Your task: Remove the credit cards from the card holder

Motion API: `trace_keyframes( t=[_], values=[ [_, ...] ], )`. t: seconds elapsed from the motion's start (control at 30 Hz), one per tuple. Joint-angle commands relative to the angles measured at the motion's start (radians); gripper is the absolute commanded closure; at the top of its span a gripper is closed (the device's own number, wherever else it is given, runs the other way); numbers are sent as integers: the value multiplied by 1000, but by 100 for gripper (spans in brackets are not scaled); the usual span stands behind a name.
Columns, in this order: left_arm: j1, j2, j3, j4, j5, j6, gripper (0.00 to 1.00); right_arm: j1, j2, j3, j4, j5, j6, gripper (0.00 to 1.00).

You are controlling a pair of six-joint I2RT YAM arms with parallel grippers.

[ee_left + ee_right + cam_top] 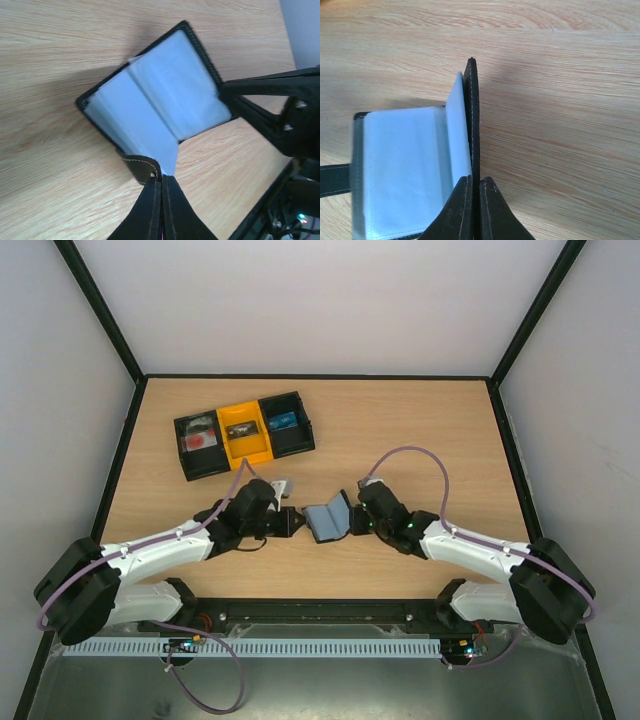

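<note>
The black cover flap [472,100] is pinched upright on edge in my right gripper, so next my right gripper lays the flap flat, opens, and comes down over the blue panel [457,135] beside the flap.
The card holder [328,519] lies open at the middle of the table, a black wallet with light grey-blue pocket panels [160,95]. My left gripper [162,177] is shut on the short black tab [142,167] at its left edge. The right gripper [475,181] is shut on the black cover flap [472,120], which stands upright on edge, with the blue panels [405,175] spread to its left. In the top view the left gripper [298,522] and the right gripper [353,514] meet the wallet from opposite sides. I cannot tell the credit cards apart from the pocket panels.
A black-and-yellow three-compartment tray [255,452] sits at the back left of the table with small items in it. Black-framed walls close in the table's back and sides. Both arms reach inward from the near edge.
</note>
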Motion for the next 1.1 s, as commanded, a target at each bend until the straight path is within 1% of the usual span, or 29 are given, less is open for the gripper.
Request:
trace_keyframes(
  t=[0.0, 0.13, 0.23, 0.3, 0.33, 0.4, 0.57, 0.6, 0.63, 0.67, 0.7, 0.83, 0.87, 0.97, 1.07],
  values=[
    [5, -16, -12, -70, -72, 37, 97, 6, -58, -37, -30, 63, 8, 97],
    [5, -25, -30, -96, -94, 36, 97, 6, -68, -85, -27, 75, 34, 98],
    [5, -38, -50, -85, -88, 28, 97, 6, -55, -98, -45, 89, 63, 92],
    [5, -43, -56, -76, -82, 24, 97, 6, -59, -87, -64, 86, 70, 91],
    [5, -42, -56, -75, -83, 22, 96, 6, -68, -81, -68, 81, 72, 91],
    [5, -40, -53, -80, -91, 21, 92, 7, -98, -79, -60, 60, 75, 97],
    [7, -41, -49, -85, -107, 5, 86, 6, -176, -129, 33, -58, 119, 98],
    [7, -44, -53, -79, -111, -2, 82, 6, -190, -145, 54, -78, 138, 98],
    [8, -43, -58, -73, -116, -7, 76, 6, -206, -158, 74, -91, 153, 98],
    [11, -40, -65, -66, -122, -13, 66, 7, -216, -170, 86, -99, 170, 98],
    [16, -36, -73, -55, -125, -25, 58, 6, -223, -187, 100, -100, 187, 98],
    [33, 5, -101, 32, -78, -44, 44, 6, -247, -239, 145, -108, 237, 98],
    [34, 15, -107, 60, -69, -49, 41, 6, -254, -249, 141, -103, 242, 98],
    [34, 64, -112, 127, -36, -55, 37, 6, -272, -252, 85, -46, 251, 84],
    [35, 127, -84, 160, 1, -43, 35, 6, -303, -215, 6, -1, 238, 81]
  ],
)
